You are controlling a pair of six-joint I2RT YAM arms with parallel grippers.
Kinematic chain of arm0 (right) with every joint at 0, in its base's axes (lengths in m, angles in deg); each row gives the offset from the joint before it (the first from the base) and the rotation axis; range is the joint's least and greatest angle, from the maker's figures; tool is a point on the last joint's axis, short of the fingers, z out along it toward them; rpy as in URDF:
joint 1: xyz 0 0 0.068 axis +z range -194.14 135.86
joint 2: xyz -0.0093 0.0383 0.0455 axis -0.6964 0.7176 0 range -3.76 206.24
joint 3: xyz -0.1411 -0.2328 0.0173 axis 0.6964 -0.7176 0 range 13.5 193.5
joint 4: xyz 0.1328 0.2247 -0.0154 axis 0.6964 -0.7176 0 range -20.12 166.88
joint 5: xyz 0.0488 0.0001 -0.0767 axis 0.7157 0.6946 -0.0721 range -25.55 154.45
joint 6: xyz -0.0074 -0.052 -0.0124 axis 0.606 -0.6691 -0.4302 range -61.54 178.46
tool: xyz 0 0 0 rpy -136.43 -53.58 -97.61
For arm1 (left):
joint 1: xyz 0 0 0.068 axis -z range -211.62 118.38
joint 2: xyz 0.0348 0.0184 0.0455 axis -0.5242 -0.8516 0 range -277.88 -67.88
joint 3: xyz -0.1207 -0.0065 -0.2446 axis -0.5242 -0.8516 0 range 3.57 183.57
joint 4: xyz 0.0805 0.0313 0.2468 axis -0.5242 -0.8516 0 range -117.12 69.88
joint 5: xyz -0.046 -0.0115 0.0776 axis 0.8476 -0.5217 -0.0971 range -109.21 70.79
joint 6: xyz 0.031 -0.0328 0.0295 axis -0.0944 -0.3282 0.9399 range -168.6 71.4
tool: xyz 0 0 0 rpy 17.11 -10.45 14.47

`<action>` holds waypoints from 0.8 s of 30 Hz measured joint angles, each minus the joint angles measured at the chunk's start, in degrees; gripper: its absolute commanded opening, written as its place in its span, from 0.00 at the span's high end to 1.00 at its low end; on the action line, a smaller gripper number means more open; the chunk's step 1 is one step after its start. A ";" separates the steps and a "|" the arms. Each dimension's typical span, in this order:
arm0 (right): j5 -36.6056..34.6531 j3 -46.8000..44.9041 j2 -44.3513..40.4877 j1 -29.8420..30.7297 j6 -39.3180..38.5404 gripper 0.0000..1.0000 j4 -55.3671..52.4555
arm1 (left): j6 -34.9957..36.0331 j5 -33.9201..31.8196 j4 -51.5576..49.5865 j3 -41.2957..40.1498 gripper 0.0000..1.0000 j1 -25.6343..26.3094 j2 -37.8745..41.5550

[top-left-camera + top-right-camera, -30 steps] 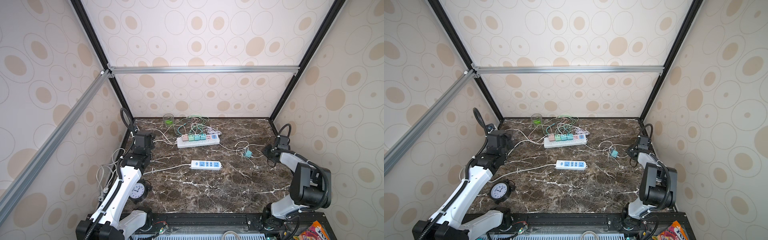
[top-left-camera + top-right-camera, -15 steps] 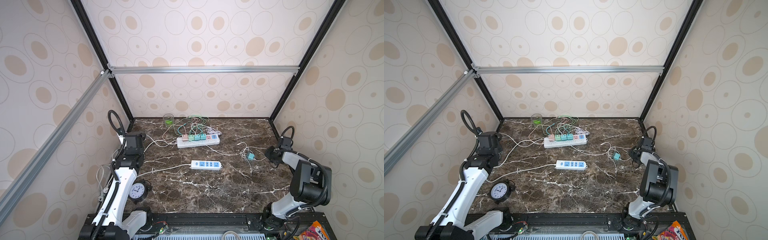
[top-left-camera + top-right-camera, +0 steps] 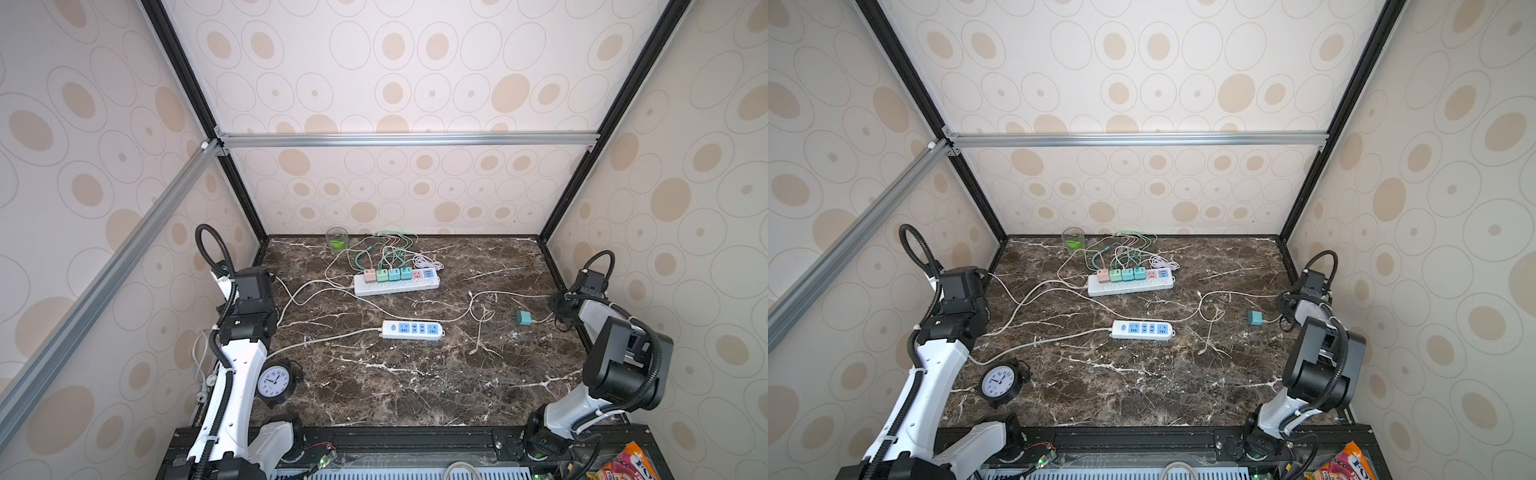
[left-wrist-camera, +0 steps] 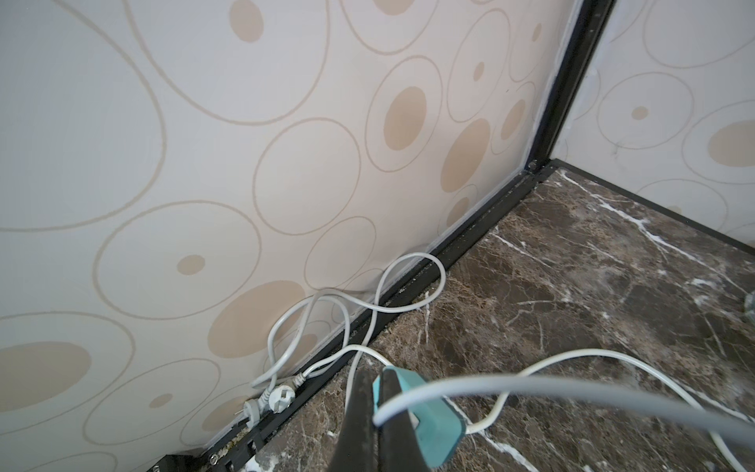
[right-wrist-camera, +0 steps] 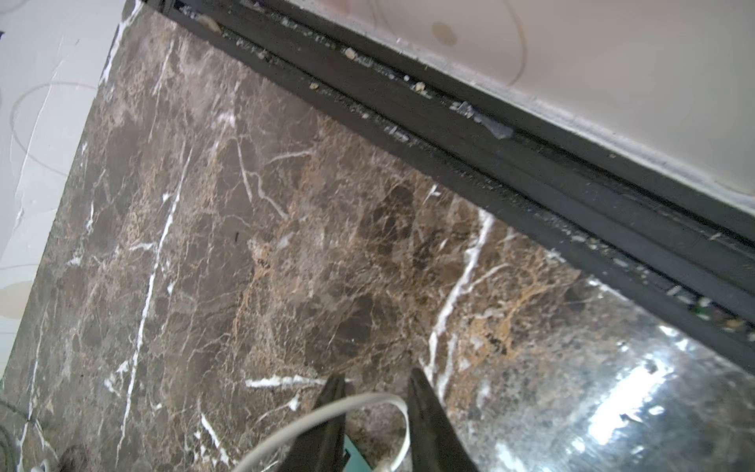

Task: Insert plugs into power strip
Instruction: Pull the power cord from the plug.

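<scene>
The teal plug's cable from my left gripper is tangled up with the loose plug's cable (image 3: pixel 475 304), so I should swing back over the far power strip (image 3: pixel 397 281) to give it some slack.
A loose teal plug (image 3: pixel 523 318) (image 3: pixel 1255 318) lies on the marble near the right edge, and its thin white cable runs to my right gripper (image 5: pixel 374 378). That gripper is open, with the cable looped loosely between its fingers. The far power strip (image 3: pixel 395 286) carries several pink, green and teal plugs in a row. The near power strip (image 3: pixel 411 330) shows bare blue sockets. My left gripper (image 4: pixel 376 370) sits low by the left wall, shut on a white cord (image 4: pixel 531 388). A teal piece (image 4: pixel 425 412) beside one finger is another plug.
A small black clock (image 3: pixel 274 380) stands at the front left beside my left arm. A glass cup (image 3: pixel 336 241) is at the back. White cords (image 3: pixel 324 286) trail over the left half of the marble, and wall plugs (image 4: pixel 282 398) lie along the left rail.
My left arm has drawn back toward the left wall, the white cord following it. The right gripper pulled the teal plug rightward by its cable, then spread its jaws.
</scene>
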 measured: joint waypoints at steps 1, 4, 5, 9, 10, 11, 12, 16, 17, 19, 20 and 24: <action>0.00 0.22 0.42 -0.55 0.00 0.72 -0.04 | 0.11 -0.02 0.02 0.00 1.00 -0.72 0.04; -0.02 0.57 1.75 -1.84 0.13 0.73 -0.07 | 0.63 -0.28 -0.04 0.11 1.00 -2.36 0.04; 0.04 0.66 2.12 -2.08 0.28 0.73 -0.13 | 0.98 -0.33 -0.07 0.24 1.00 -2.91 0.04; 0.85 1.09 3.56 -2.60 1.09 0.73 -0.24 | 2.36 0.39 -0.04 0.61 1.00 -6.73 0.28; 1.11 1.25 3.78 -2.62 1.16 0.72 -0.20 | 2.56 0.57 -0.07 0.63 1.00 -7.37 0.39; 1.73 1.31 3.91 -2.64 1.20 0.71 -0.02 | 2.64 0.81 -0.11 0.70 1.00 -7.89 0.48; 2.34 1.31 3.91 -2.60 1.22 0.70 0.13 | 2.67 1.49 -0.31 0.94 1.00 -8.26 0.48; 4.35 0.79 3.23 -1.31 0.44 0.64 1.57 | 2.19 8.74 -0.96 2.08 1.00 -7.30 0.09; 4.76 0.46 2.62 -0.50 -0.07 0.64 1.66 | 1.84 10.14 -1.42 2.51 1.00 -6.08 -0.31; 5.55 -0.09 0.98 1.64 -1.11 0.63 1.66 | 1.05 12.76 -2.23 3.69 1.00 -1.62 -1.31; 5.77 -0.22 0.04 2.84 -1.77 0.61 1.57 | 0.61 13.92 -2.67 4.50 1.00 1.38 -1.97; 8.00 -0.24 -3.91 6.91 -4.04 0.50 1.62 | -1.79 20.15 -3.34 8.98 1.00 13.11 -4.68</action>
